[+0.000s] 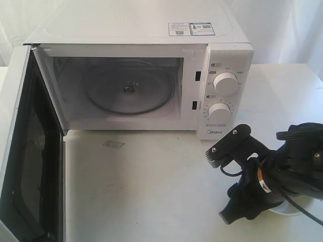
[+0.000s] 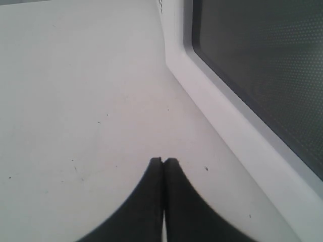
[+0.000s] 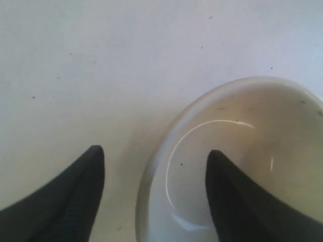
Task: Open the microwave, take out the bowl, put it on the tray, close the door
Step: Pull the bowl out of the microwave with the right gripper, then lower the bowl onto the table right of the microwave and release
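Note:
The hinged edge (image 1: 49, 89) meets the microwave beside the cavity. The door (image 1: 34, 151) will swing around and sit flush over the cavity when I push it.
The white microwave (image 1: 141, 30) stands at the back of the table with its cavity empty except for the glass turntable (image 1: 130, 93). Its door (image 1: 25, 151) is swung wide open to the left; the door's dark window (image 2: 262, 75) fills one side of the left wrist view. My left gripper (image 2: 163, 160) is shut on nothing, low over the table beside the door. The cream bowl (image 3: 242, 151) rests on a white surface, mostly hidden under my right arm (image 1: 272, 176) in the exterior view. My right gripper (image 3: 154, 151) is open, one finger inside the bowl and one outside its rim. No tray shows.
The white table (image 1: 151, 191) stretches in front of the microwave, with a faint grey patch (image 1: 113, 144) near the cavity. The two dials (image 1: 225, 83) face forward, just behind my right arm. The open door reaches to the table's front left.

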